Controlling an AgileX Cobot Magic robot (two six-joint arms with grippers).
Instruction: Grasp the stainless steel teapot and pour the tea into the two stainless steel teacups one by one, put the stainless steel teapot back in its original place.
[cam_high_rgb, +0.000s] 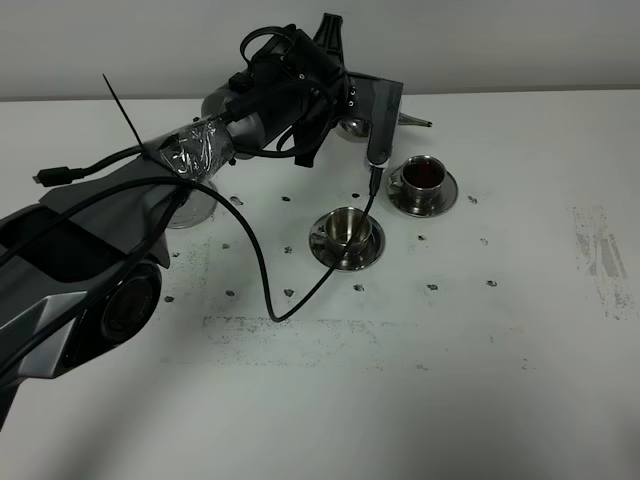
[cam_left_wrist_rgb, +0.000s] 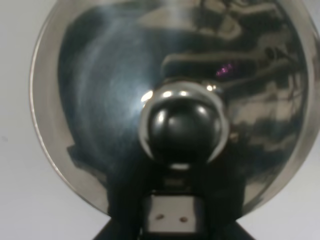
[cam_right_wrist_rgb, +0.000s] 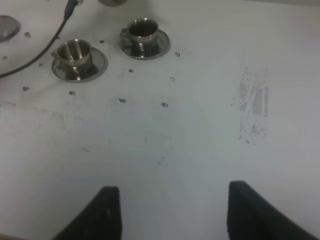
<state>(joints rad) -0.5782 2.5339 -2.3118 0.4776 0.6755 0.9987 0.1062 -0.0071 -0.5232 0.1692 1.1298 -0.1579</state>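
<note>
The teapot's spout (cam_high_rgb: 416, 121) sticks out past the empty teacup. I need to pull the teapot back toward the round tray (cam_high_rgb: 192, 210) with my left gripper before I pour into that teacup.
The stainless steel teapot (cam_high_rgb: 356, 124) is at the back of the table, its spout (cam_high_rgb: 415, 121) pointing right over the table behind the cups. My left gripper (cam_high_rgb: 335, 95) is shut on it; the left wrist view shows only its domed lid and knob (cam_left_wrist_rgb: 180, 131) close up. The right teacup (cam_high_rgb: 424, 178) holds dark tea (cam_high_rgb: 424, 173) and also shows in the right wrist view (cam_right_wrist_rgb: 142, 31). The left teacup (cam_high_rgb: 346, 230) (cam_right_wrist_rgb: 75, 52) shows no tea. The round tray (cam_high_rgb: 198, 208) is partly hidden by the left arm. My right gripper (cam_right_wrist_rgb: 175, 215) is open and empty.
A black cable (cam_high_rgb: 262, 270) hangs from the left arm, loops over the table and plugs into the camera on the left gripper. The white table (cam_high_rgb: 480, 350) has small dark specks and a scuffed patch (cam_high_rgb: 600, 255) at the right.
</note>
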